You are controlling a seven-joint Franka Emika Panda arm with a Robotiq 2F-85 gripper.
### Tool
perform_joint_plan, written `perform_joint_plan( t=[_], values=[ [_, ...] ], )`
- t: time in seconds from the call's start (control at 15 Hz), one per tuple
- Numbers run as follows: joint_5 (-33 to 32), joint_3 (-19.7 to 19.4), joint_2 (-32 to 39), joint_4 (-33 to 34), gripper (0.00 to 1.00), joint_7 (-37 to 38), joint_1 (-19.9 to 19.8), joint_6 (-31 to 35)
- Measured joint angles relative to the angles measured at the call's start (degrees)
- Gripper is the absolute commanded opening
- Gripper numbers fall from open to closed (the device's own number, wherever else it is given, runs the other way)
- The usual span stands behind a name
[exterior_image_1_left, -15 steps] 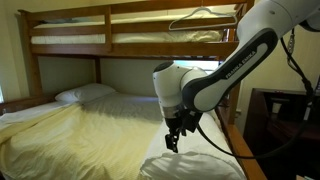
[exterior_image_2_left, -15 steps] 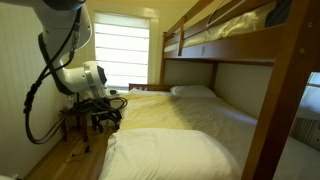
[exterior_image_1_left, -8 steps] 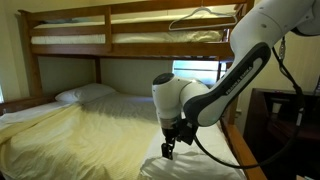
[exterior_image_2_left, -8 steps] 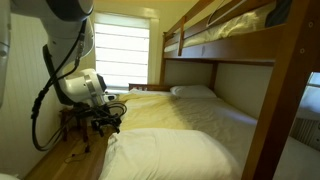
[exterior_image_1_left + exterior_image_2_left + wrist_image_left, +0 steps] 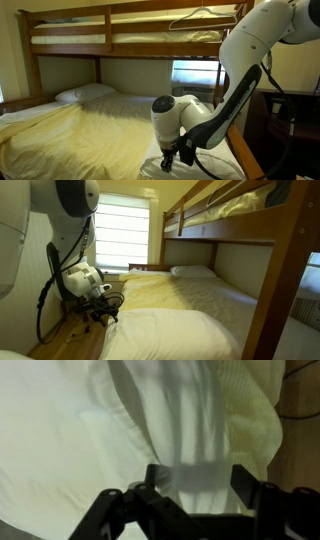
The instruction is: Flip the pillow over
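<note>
I should press my open gripper lower and close it on the thick edge before I lift the pillow, because my gripper's fingers are too shallow over the pillow's bulging fold.
The pillow is large, plump and white, lying at the near end of the lower bunk; it also shows at the bottom edge of an exterior view. My gripper hangs low at the pillow's edge beside the bed rail, and appears in the exterior view from the bed's foot. In the wrist view my gripper is open, its two dark fingers straddling white pillow fabric just below. Nothing is held between them. Whether the fingertips touch the fabric cannot be told.
A flatter white pillow lies at the head of the pale yellow sheet. The wooden upper bunk hangs overhead. A dark side table stands beside the bed. The wooden bed post rises close by.
My arm has folded downward and the gripper has dropped steadily toward the pillow's edge. The jaws have begun to close. The pillow has not moved.
</note>
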Motion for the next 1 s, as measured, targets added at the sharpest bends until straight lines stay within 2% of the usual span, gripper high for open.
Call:
perform_joint_plan(
  t=[0.2,0.27,0.33,0.47,0.53,0.93,1.0],
  values=[
    [-7.07,-0.72,1.90,-0.04,0.59,3.30,1.10,0.03],
    [-9.34,-0.80,2.44,-0.07,0.65,4.29,1.30,0.03],
    [-11.62,-0.80,2.95,-0.10,0.78,5.34,1.41,0.00],
    [-15.33,-0.79,3.94,-0.24,0.89,7.15,1.52,-0.08],
    [-16.62,-0.74,4.44,-0.31,0.98,7.86,1.53,-0.08],
    [-19.84,0.03,6.68,-0.38,1.00,10.06,1.51,-0.08],
    [-20.03,0.05,6.82,-0.37,0.96,10.15,1.50,-0.08]
  ],
)
